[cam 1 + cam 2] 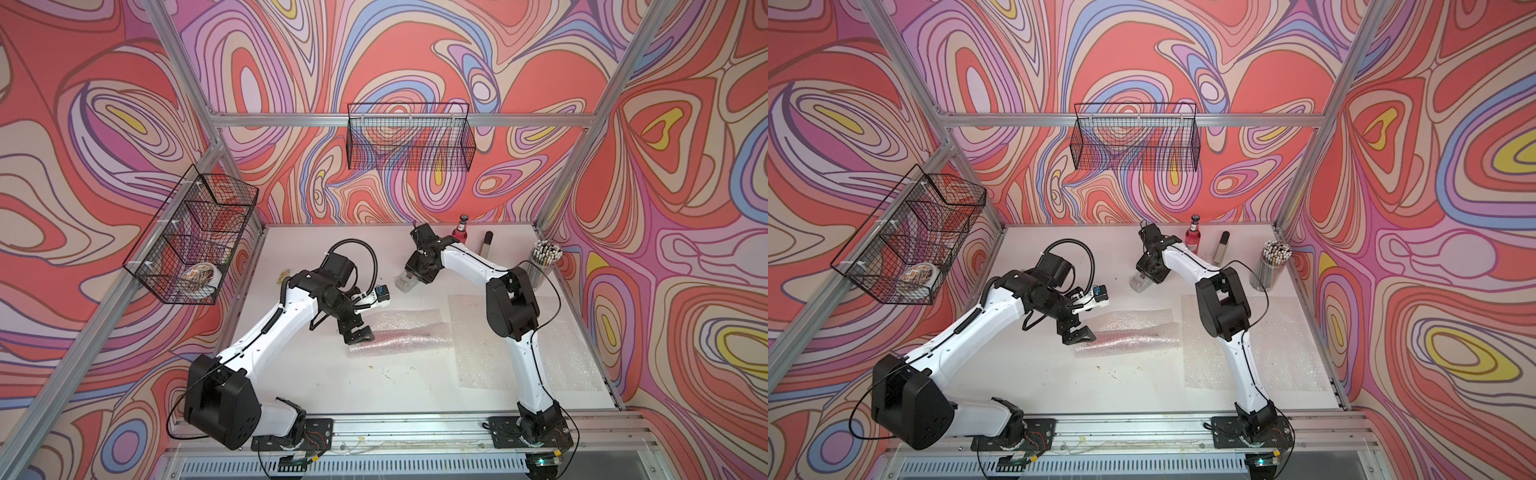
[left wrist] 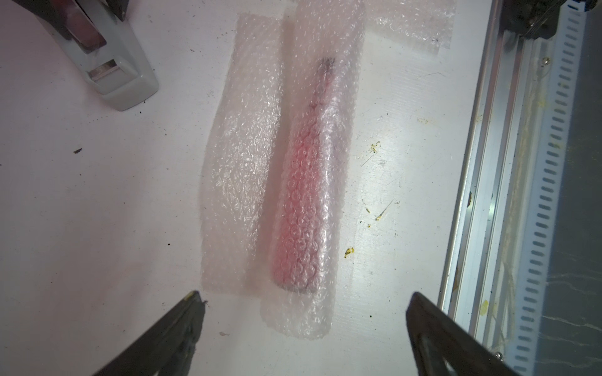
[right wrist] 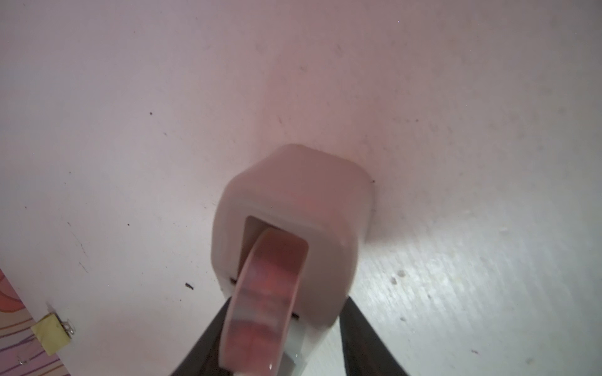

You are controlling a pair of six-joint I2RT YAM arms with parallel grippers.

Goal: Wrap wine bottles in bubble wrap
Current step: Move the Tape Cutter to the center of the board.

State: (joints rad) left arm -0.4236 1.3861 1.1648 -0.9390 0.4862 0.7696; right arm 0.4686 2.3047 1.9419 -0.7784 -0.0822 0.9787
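Note:
My right gripper needs to open and move away, because it covers the tape roll (image 3: 268, 288) of the grey tape dispenser, before my left gripper reaches the cutter end (image 1: 404, 284).
One wine bottle (image 1: 405, 337) (image 1: 1133, 337) (image 2: 306, 201) lies on the white table, rolled in bubble wrap (image 2: 241, 169) with a loose flap beside it. My left gripper (image 1: 358, 336) (image 1: 1077, 334) (image 2: 305, 294) hovers open at the bottle's base end, with nothing between its fingers. A second bottle (image 1: 460, 232) (image 1: 1192, 237) stands bare at the back. Another bubble wrap sheet (image 1: 478, 353) (image 1: 1283, 345) lies flat to the right. My right gripper (image 1: 413, 276) (image 1: 1148, 276) (image 3: 283, 312) is shut on the sides of the grey tape dispenser (image 1: 404, 283) (image 1: 1137, 284) (image 3: 293, 195).
A silver-and-black bar (image 1: 487, 245) and a cup of pencils (image 1: 542, 262) stand at the back right. Wire baskets hang on the back wall (image 1: 409, 137) and on the left wall (image 1: 191, 237), the left one holding a tape roll (image 1: 201, 276). An aluminium rail (image 1: 415, 428) runs along the front edge.

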